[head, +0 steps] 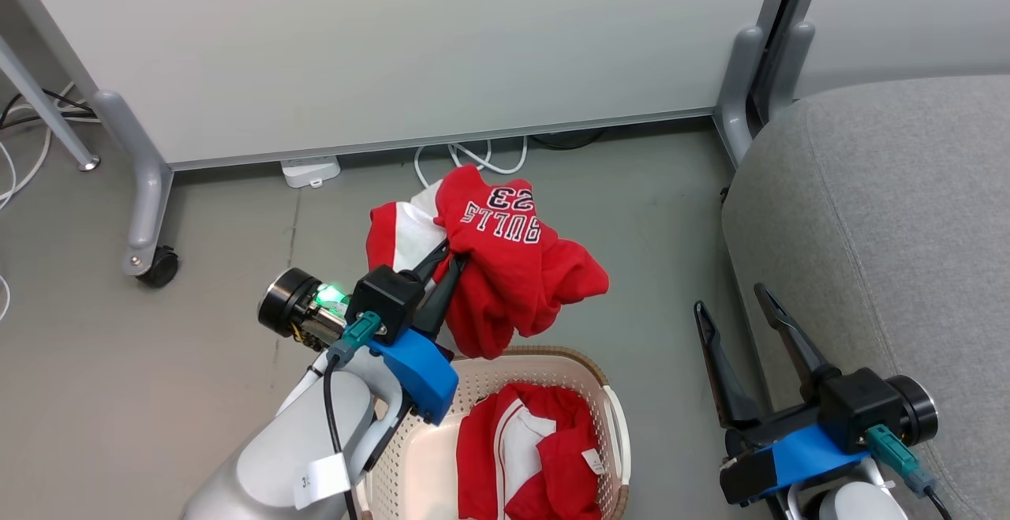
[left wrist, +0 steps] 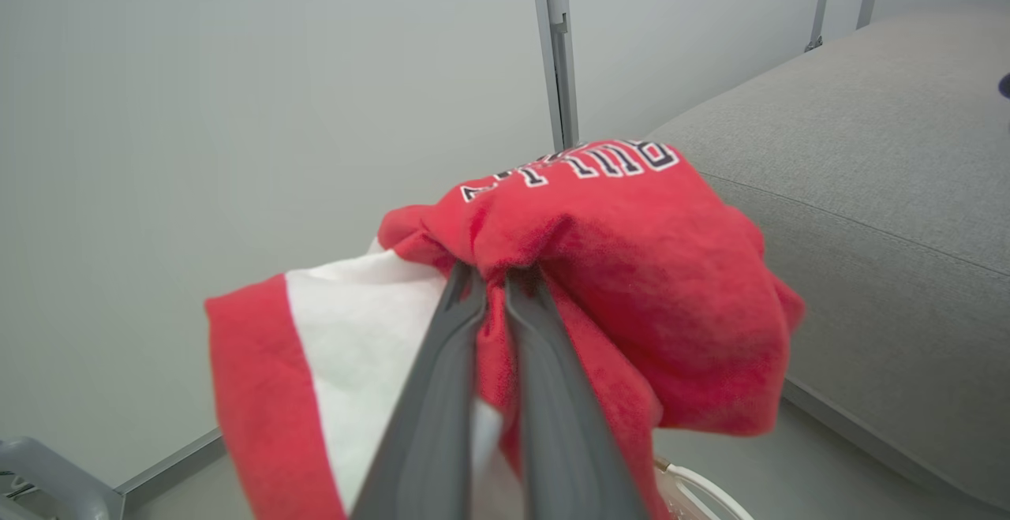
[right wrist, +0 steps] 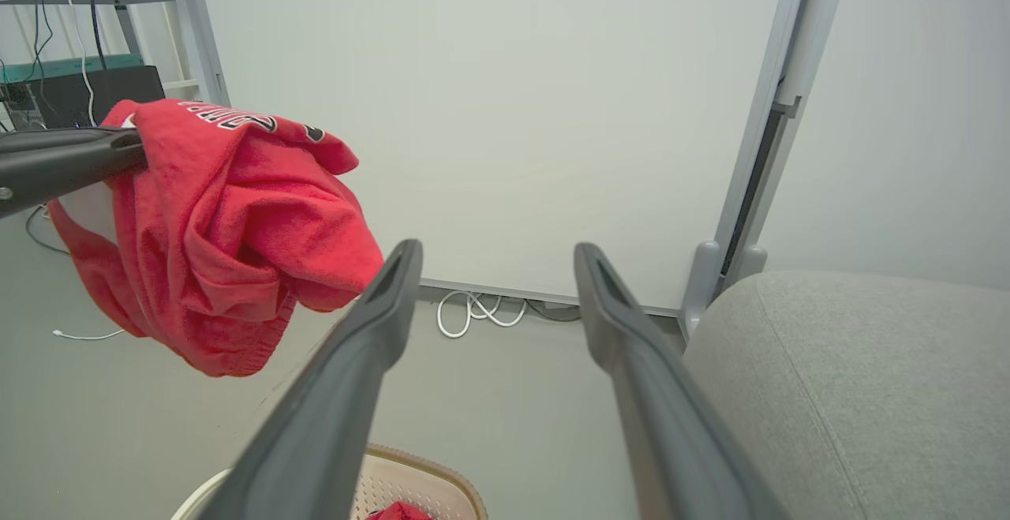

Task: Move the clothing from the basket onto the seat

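Observation:
I expect the red jersey (head: pixel 516 253) to settle into a messy pile when I lower it to the seat, because it hangs gathered in deep, drooping folds (head: pixel 492 310).
A red jersey printed "BULLS 23" (head: pixel 505 267) hangs in the air above the far rim of the basket (head: pixel 607 402), bunched and drooping. My left gripper (head: pixel 450 256) is shut on its cloth; in the left wrist view the jersey (left wrist: pixel 631 267) folds over the closed fingers (left wrist: pixel 442 394). A second red and white garment (head: pixel 529 457) lies inside the cream basket. The grey seat (head: pixel 892 228) fills the right side. My right gripper (head: pixel 734 299) stands open and empty beside the seat's front edge, to the right of the basket. The right wrist view shows the held jersey (right wrist: pixel 221 236) at upper left.
A white partition panel (head: pixel 394 46) on grey wheeled feet (head: pixel 146 212) stands behind. Cables (head: pixel 473 161) and a white power block (head: pixel 310 170) lie on the floor under it. A grey post foot (head: pixel 742 86) stands close to the seat's far corner.

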`<state>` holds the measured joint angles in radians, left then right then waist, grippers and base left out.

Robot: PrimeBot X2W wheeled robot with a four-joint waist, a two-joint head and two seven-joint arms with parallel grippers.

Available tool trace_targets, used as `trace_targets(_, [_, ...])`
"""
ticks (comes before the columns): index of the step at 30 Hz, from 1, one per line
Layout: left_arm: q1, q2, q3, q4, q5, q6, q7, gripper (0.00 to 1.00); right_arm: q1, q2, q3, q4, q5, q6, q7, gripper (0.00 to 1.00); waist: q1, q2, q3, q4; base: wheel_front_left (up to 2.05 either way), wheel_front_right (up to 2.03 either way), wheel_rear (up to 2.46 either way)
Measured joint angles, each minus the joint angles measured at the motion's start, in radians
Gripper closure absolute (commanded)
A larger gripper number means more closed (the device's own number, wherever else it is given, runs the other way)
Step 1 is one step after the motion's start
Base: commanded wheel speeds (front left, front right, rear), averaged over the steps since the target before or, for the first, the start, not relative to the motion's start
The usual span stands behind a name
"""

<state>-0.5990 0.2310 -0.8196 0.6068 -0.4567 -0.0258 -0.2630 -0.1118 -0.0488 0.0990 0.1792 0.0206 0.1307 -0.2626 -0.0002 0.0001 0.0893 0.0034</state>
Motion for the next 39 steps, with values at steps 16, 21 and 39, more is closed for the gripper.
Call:
trace_targets(16, [-0.003, 0.002, -0.004, -0.024, 0.025, -0.001, 0.0, 1.0, -0.104, 0.0, 0.174, -0.013, 0.021, 0.0, 0.0, 0.0, 0.0002, 0.0, 0.01, 0.024, 0.0, 0.0, 0.0])
trace_targets(21, [-0.023, -0.009, -0.007, -0.024, 0.031, -0.004, 0.0, 1.0, -0.18, 0.0, 0.275, 0.017, 0.037, 0.0, 0.0, 0.0, 0.0002, 0.0, 0.023, 0.035, 0.0, 0.0, 0.0])
trace_targets(39, [-0.074, -0.053, -0.022, -0.044, 0.057, -0.025, 0.0, 1.0, -0.366, 0.0, 0.378, 0.3, 0.061, 0.0, 0.0, 0.0, 0.0002, 0.0, 0.058, 0.079, 0.0, 0.0, 0.0])
